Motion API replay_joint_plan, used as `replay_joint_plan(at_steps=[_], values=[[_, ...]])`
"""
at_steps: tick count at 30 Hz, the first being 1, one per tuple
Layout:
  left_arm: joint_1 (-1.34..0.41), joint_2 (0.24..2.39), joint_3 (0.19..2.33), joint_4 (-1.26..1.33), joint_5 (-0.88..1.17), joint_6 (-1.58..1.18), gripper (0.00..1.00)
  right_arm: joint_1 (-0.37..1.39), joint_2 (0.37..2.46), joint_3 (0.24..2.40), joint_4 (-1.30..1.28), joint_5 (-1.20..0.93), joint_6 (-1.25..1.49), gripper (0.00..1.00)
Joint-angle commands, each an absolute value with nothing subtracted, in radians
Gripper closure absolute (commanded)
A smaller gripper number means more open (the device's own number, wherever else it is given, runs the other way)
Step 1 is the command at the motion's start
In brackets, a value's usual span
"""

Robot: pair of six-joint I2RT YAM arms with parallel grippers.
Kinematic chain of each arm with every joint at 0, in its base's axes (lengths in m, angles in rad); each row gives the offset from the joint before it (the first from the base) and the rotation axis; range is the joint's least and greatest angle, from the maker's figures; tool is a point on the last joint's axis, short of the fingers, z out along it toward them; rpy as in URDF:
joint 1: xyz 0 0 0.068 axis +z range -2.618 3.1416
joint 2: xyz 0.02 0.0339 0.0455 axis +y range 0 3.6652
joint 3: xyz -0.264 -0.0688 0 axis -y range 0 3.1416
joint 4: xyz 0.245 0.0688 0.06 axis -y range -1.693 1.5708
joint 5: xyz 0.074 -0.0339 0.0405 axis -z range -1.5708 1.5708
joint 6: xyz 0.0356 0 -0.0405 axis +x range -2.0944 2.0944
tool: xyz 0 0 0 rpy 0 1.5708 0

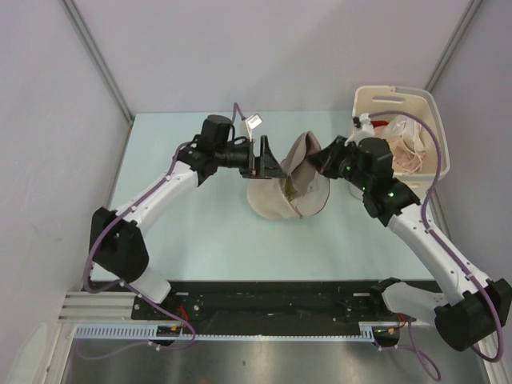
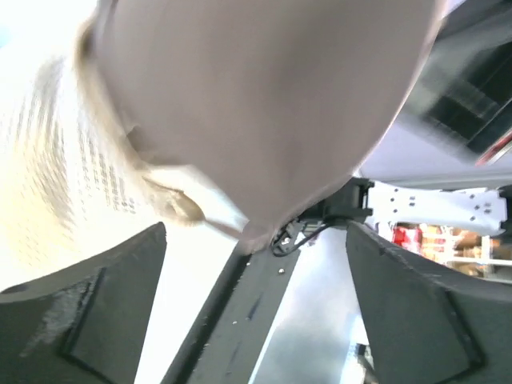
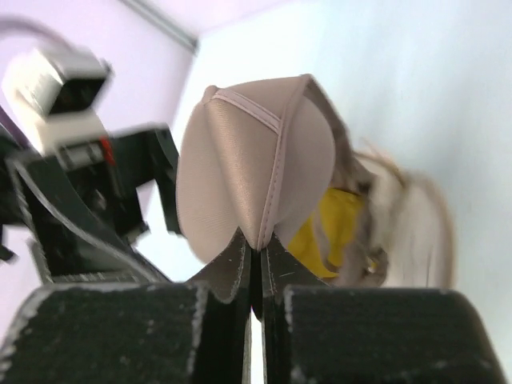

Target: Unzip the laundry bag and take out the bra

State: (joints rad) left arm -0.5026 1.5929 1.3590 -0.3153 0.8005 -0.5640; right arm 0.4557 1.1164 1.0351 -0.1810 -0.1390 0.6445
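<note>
I should hold the bag's rim [image 1: 267, 186] with my left gripper while I pull the taupe bra in my right gripper free, because the bra is caught in the laundry bag [image 1: 296, 186].
The round cream-beige laundry bag [image 1: 276, 210] lies open at the table's middle. A taupe bra [image 1: 302, 157] is lifted partly out of it. My right gripper [image 1: 318, 162] is shut on the edge of that taupe bra; in the right wrist view the gripper [image 3: 256, 254] pinches its seam [image 3: 256, 168]. A mustard-yellow bra [image 3: 332, 228] lies inside the bag, and a sliver of it shows from above [image 1: 286, 190]. My left gripper [image 1: 267, 160] is open and empty, just left of the taupe bra. In the left wrist view the gripper [image 2: 256, 320] sits below the taupe bra's fabric [image 2: 264, 104].
A cream rectangular plastic basket [image 1: 436, 120] stands at the back right, holding a pale pink-white garment [image 1: 408, 156] and something red [image 1: 378, 128]. Grey walls enclose the table on the left, back and right. The right arm [image 2: 432, 204] reaches in from the front right to the bag's right side.
</note>
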Motion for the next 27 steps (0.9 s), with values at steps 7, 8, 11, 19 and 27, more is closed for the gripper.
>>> replay_joint_plan(at_steps=[7,8,11,19,27], values=[[-0.433,1.41,1.335,-0.365,0.749,-0.437,0.0,0.368,1.085,1.279,-0.048,-0.014,0.629,1.0],[-0.416,1.411,1.322,-0.362,0.75,-0.445,0.0,0.356,1.081,1.298,-0.041,-0.006,0.64,1.0],[-0.4,1.428,1.281,-0.354,0.744,-0.471,0.0,0.311,1.078,1.319,-0.02,-0.034,0.658,1.0],[-0.4,1.489,1.241,-0.244,0.695,-0.526,0.0,0.334,1.115,1.307,-0.139,-0.13,0.684,1.0],[-0.451,1.539,1.253,-0.227,0.721,-0.488,0.0,0.397,1.069,1.23,-0.149,-0.123,0.692,1.0]])
